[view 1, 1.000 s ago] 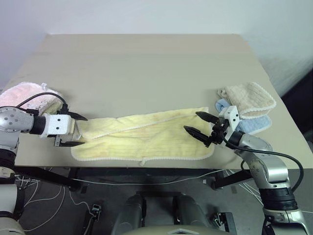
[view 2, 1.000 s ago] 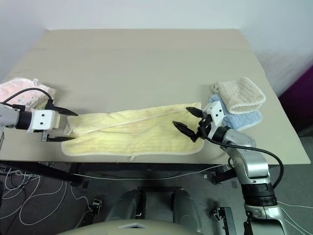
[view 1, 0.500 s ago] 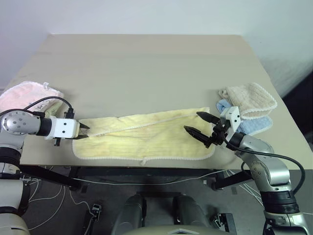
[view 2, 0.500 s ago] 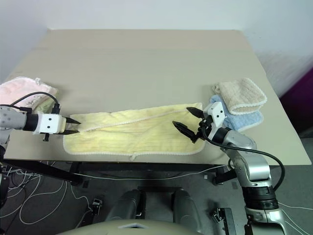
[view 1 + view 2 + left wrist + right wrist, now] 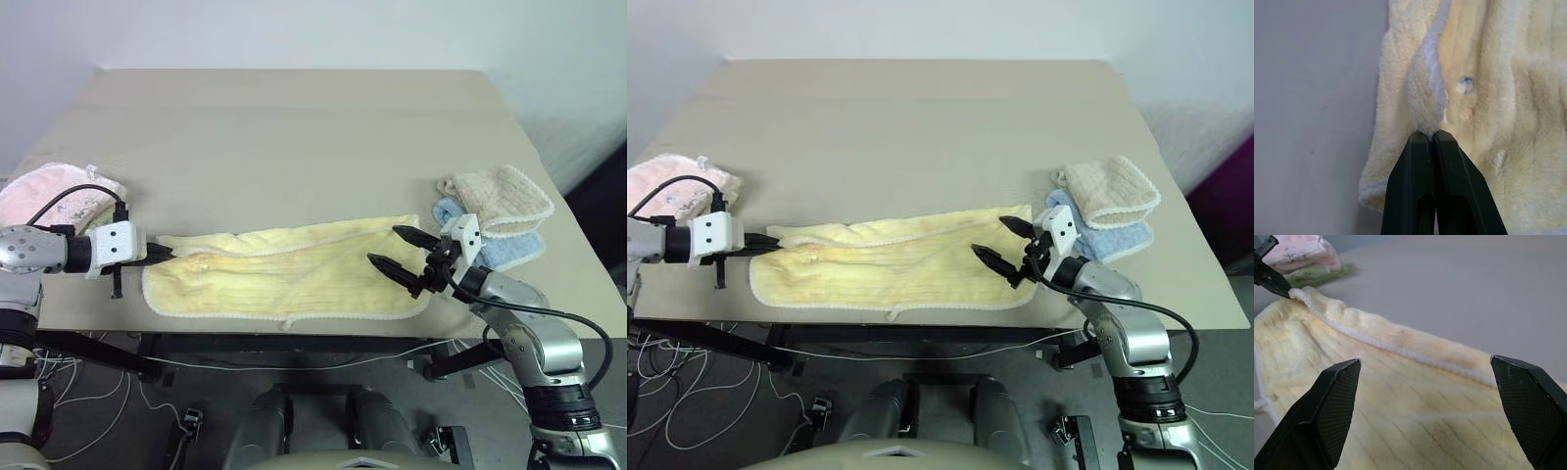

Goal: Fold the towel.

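It's too early to fold the pale yellow towel's end point(image 5: 409, 297) inward, because the lengthwise fold point(image 5: 304, 240) isn't finished yet and my left gripper still holds the towel's edge.
The pale yellow towel point(image 5: 294, 274) lies folded lengthwise along the table's near edge, with whitish stitched edging and a small tag at its front hem. My left gripper point(image 5: 167, 252) is shut on the towel's left upper corner; in the left wrist view its black fingers point(image 5: 1422, 161) pinch the bunched white edging of the towel point(image 5: 1488, 98). My right gripper point(image 5: 397, 250) stands open over the towel's right end, nothing between its fingertips point(image 5: 1337, 396). The right wrist view looks across the towel point(image 5: 1400, 401) toward the left gripper point(image 5: 1276, 284).
A pink fluffy towel point(image 5: 49, 196) lies at the table's left edge, behind my left arm. At the right, a beige folded towel point(image 5: 500, 199) rests on a light blue one point(image 5: 509, 250). The tan table point(image 5: 294, 137) stretches back bare.
My left gripper closed on the towel's left corner and pulled it slightly left. The right gripper stayed still and open.
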You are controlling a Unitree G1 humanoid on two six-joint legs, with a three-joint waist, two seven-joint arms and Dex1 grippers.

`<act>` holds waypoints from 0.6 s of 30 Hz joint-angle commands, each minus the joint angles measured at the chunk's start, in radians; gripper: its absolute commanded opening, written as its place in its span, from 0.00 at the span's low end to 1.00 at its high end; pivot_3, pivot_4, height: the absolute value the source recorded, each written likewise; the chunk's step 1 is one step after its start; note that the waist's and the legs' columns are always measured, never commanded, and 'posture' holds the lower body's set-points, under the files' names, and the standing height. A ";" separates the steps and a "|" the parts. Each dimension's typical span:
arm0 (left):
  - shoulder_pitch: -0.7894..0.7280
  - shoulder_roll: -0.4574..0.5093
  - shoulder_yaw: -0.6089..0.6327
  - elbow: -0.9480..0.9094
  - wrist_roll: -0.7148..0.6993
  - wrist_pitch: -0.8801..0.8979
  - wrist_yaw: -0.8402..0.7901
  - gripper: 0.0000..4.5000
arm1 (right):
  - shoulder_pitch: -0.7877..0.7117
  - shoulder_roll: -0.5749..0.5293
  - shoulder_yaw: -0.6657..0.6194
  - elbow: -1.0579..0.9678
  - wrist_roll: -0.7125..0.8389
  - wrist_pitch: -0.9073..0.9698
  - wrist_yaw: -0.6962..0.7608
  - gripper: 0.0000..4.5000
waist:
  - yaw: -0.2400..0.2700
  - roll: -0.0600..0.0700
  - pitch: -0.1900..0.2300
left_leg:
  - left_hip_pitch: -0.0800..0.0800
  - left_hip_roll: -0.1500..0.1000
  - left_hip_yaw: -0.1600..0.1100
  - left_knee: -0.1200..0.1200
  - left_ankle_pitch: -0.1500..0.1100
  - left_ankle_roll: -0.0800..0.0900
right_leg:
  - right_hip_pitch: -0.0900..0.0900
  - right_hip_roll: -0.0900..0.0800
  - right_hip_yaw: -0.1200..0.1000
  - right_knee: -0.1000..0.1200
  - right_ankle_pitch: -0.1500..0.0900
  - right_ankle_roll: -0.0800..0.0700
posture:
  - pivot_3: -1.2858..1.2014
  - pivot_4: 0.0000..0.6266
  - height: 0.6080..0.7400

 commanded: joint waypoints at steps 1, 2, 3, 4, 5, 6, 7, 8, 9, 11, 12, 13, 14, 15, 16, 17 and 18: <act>0.004 0.019 0.042 -0.037 -0.018 0.034 0.033 0.01 | -0.037 -0.024 -0.003 -0.022 -0.036 -0.037 -0.003 0.99 | -0.001 0.000 0.000 | 0.000 0.000 0.000 0.000 0.000 0.000 | 0.000 0.000 0.000 0.000 0.000 0.000 | 0.52 0.24 1.00; 0.008 0.020 0.044 -0.044 -0.016 0.042 0.043 0.01 | -0.043 -0.030 -0.004 -0.018 -0.048 -0.046 -0.004 0.99 | -0.001 0.000 0.000 | 0.000 0.000 0.000 0.000 0.000 0.000 | 0.000 0.000 0.000 0.000 0.000 0.000 | 0.52 0.24 1.00; 0.017 0.024 0.045 -0.055 -0.008 0.054 0.057 0.01 | -0.056 -0.046 0.001 -0.007 -0.077 -0.062 -0.005 0.99 | -0.001 0.000 0.000 | 0.000 0.000 0.000 0.000 0.000 0.000 | 0.000 0.000 0.000 0.000 0.000 0.000 | 0.52 0.24 1.00; 0.029 0.024 0.052 -0.069 -0.015 0.066 0.066 0.01 | -0.069 -0.064 0.007 0.006 -0.110 -0.085 -0.002 0.99 | -0.001 0.000 0.000 | 0.000 0.000 0.000 0.000 0.000 0.000 | 0.000 0.000 0.000 0.000 0.000 0.000 | 0.52 0.24 1.00; 0.042 0.022 0.062 -0.087 -0.027 0.082 0.071 0.01 | -0.079 -0.078 0.011 0.017 -0.132 -0.103 0.002 0.99 | -0.001 0.000 0.000 | 0.000 0.000 0.000 0.000 0.000 0.000 | 0.000 0.000 0.000 0.000 0.000 0.000 | 0.52 0.24 1.00; 0.054 0.016 0.076 -0.110 -0.045 0.111 0.082 0.01 | -0.091 -0.092 0.014 0.029 -0.148 -0.117 0.010 0.99 | -0.001 0.000 0.000 | 0.000 0.000 0.000 0.000 0.000 0.000 | 0.000 0.000 0.000 0.000 0.000 0.000 | 0.52 0.24 1.00; 0.064 0.009 0.089 -0.129 -0.056 0.136 0.099 0.01 | -0.106 -0.107 0.019 0.043 -0.172 -0.136 0.013 0.99 | -0.001 0.000 0.000 | 0.000 0.000 0.000 0.000 0.000 0.000 | 0.000 0.000 0.000 0.000 0.000 0.000 | 0.52 0.24 1.00; 0.073 0.004 0.098 -0.145 -0.060 0.157 0.117 0.00 | -0.124 -0.122 0.026 0.063 -0.199 -0.155 0.014 1.00 | -0.001 0.000 0.000 | 0.000 0.000 0.000 0.000 0.000 0.000 | 0.000 0.000 0.000 0.000 0.000 0.000 | 0.52 0.24 1.00; 0.082 0.001 0.104 -0.154 -0.058 0.166 0.136 0.00 | -0.145 -0.142 0.038 0.091 -0.236 -0.181 0.018 1.00 | -0.001 0.000 0.000 | 0.000 0.000 0.000 0.000 0.000 0.000 | 0.000 0.000 0.000 0.000 0.000 0.000 | 0.52 0.24 1.00; 0.099 -0.004 0.110 -0.168 -0.050 0.173 0.165 0.00 | -0.182 -0.181 0.071 0.156 -0.323 -0.249 0.018 1.00 | -0.001 0.000 0.000 | 0.000 0.000 0.000 0.000 0.000 0.000 | 0.000 0.000 0.000 0.000 0.000 0.000 | 0.52 0.24 1.00; 0.106 -0.009 0.113 -0.177 -0.050 0.179 0.178 0.00 | -0.198 -0.197 0.086 0.189 -0.361 -0.286 0.019 1.00 | -0.001 0.000 0.000 | 0.000 0.000 0.001 0.000 0.000 0.000 | 0.000 0.000 0.000 0.000 0.000 0.000 | 0.52 0.24 1.00; 0.111 -0.011 0.115 -0.184 -0.050 0.184 0.187 0.00 | -0.209 -0.206 0.096 0.213 -0.383 -0.313 0.020 1.00 | 0.001 0.000 0.000 | 0.000 0.000 0.001 0.000 0.000 0.000 | -0.001 0.000 0.000 0.000 0.000 0.000 | 0.52 0.24 1.00; 0.115 -0.016 0.119 -0.194 -0.054 0.194 0.198 0.00 | -0.224 -0.217 0.110 0.247 -0.417 -0.351 0.015 1.00 | 0.001 0.000 0.000 | 0.000 0.000 0.001 0.000 0.000 0.000 | -0.001 0.000 0.000 0.000 0.000 0.000 | 0.52 0.24 1.00; 0.120 -0.022 0.127 -0.204 -0.063 0.207 0.212 0.00 | -0.248 -0.228 0.131 0.298 -0.469 -0.408 0.000 1.00 | 0.000 0.000 0.000 | 0.000 0.000 0.001 0.000 0.000 0.000 | 0.000 0.000 0.000 0.000 0.000 0.000 | 0.52 0.24 1.00; 0.125 -0.027 0.134 -0.213 -0.069 0.218 0.223 0.00 | -0.271 -0.236 0.149 0.347 -0.515 -0.460 -0.016 1.00 | -0.001 0.000 0.000 | 0.000 0.000 0.001 0.001 0.000 0.000 | 0.000 0.000 0.000 0.000 0.000 0.000 | 0.52 0.24 1.00; 0.130 -0.030 0.139 -0.221 -0.072 0.224 0.231 0.00 | -0.295 -0.242 0.164 0.398 -0.560 -0.513 -0.041 1.00 | -0.002 0.000 0.000 | 0.000 0.000 0.001 0.001 0.000 0.000 | -0.001 0.000 0.001 0.001 0.000 0.000 | 0.52 0.24 1.00; 0.139 -0.032 0.142 -0.227 -0.071 0.224 0.236 0.00 | -0.319 -0.246 0.178 0.450 -0.604 -0.561 -0.072 1.00 | -0.002 0.000 0.000 | 0.000 0.000 0.001 0.001 0.000 0.000 | -0.001 0.000 0.001 0.001 0.000 0.000 | 0.52 0.24 1.00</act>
